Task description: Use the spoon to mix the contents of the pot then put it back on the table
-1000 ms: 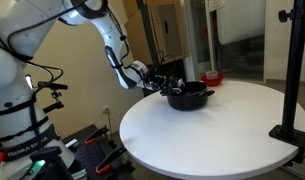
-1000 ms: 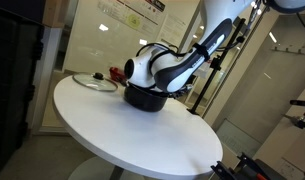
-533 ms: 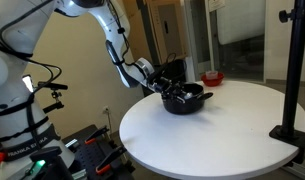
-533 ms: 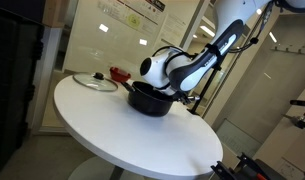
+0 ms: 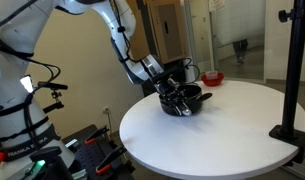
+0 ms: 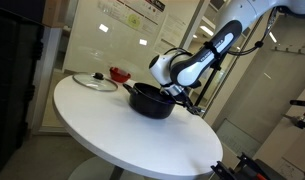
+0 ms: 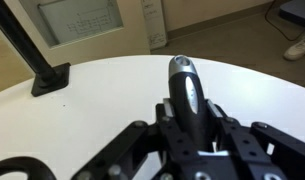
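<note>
The spoon is slanted and my gripper points a little downward past the pot's rim, so I should lift clear, make my gripper level and then bring the spoon down into the pot.
The black spoon is clamped between the jaws of my gripper. Its handle runs through the jaws, and the handle's rounded end points away over the white table. In both exterior views the gripper hangs at the rim of the black pot. There the spoon blends into the dark gripper and pot, and I cannot make out its tip. A dark curved edge at the wrist view's lower left may be the pot's rim.
A glass lid and a small red bowl lie on the table behind the pot. A black stand rises from the table's edge. The round tabletop is bare in front of the pot.
The arm has swung the shut gripper and spoon from one side of the pot across to its other rim, turning the wrist. The pot has shifted a little towards the front in both exterior views.
</note>
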